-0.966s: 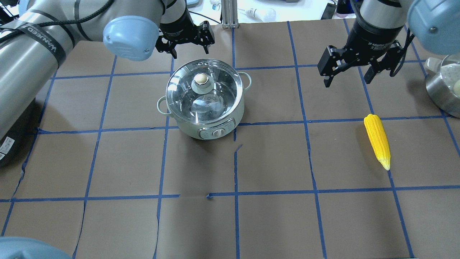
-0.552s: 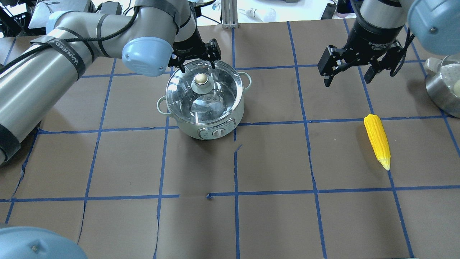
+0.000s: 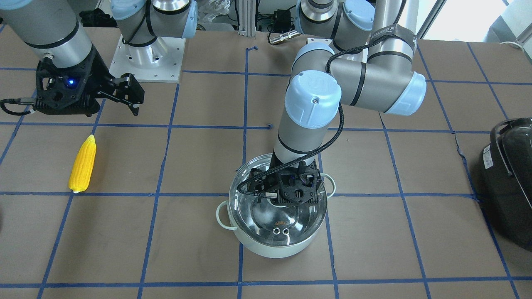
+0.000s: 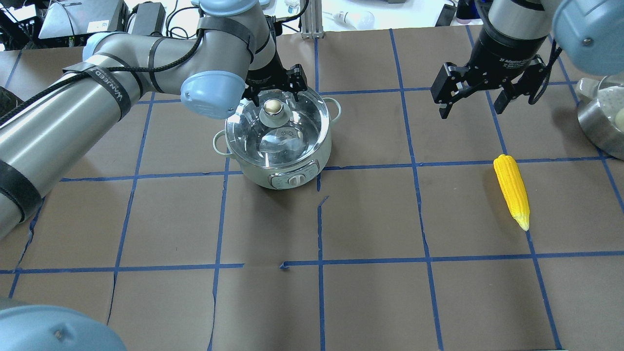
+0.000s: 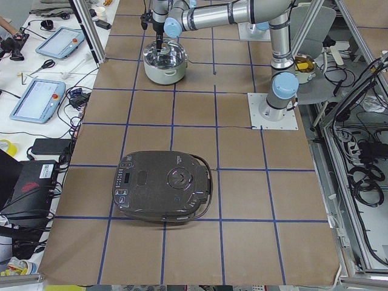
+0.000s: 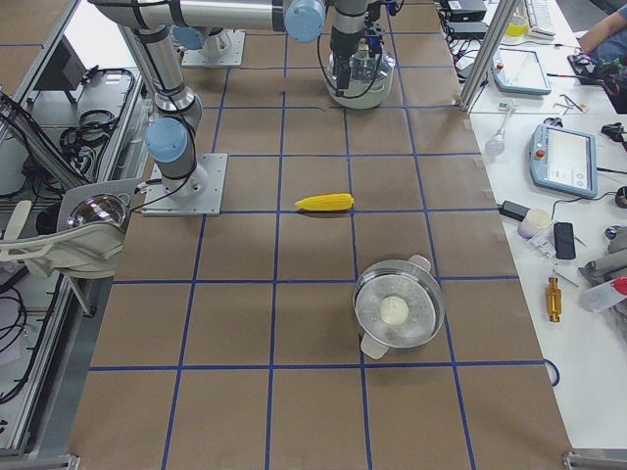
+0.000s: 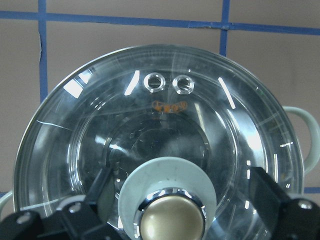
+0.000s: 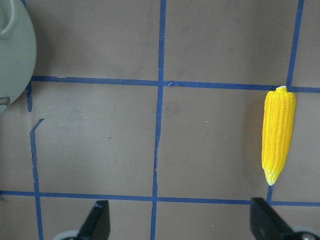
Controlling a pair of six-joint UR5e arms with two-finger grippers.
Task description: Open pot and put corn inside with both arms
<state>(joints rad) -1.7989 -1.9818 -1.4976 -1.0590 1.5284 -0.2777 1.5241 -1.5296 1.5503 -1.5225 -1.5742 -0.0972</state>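
I can see only shiny steel (image 3: 259,219) through the glass lid. So I expect the mint-green pot (image 3: 273,251) to be empty when I take the glass lid off.
The mint-green pot (image 4: 292,168) stands left of centre with its glass lid (image 4: 287,139) on; it also shows in the front view (image 3: 270,245). My left gripper (image 4: 273,97) is open and hovers low over the lid, one finger on each side of the gold knob (image 7: 172,217), apart from it. The fingers (image 7: 102,187) stand wide of the knob's pale base. The yellow corn (image 4: 512,191) lies on the table at the right, also in the right wrist view (image 8: 278,135). My right gripper (image 4: 472,109) is open and empty, above the table, behind and left of the corn.
A steel pot (image 4: 602,126) with a white ball inside sits at the far right edge. A black appliance (image 3: 509,178) with a handle lies at the table's left end. Blue tape lines grid the brown table (image 4: 370,302).
My left gripper has moved from behind the pot to over the lid, with its fingers now either side of the knob. The right gripper, corn and pot have not moved.
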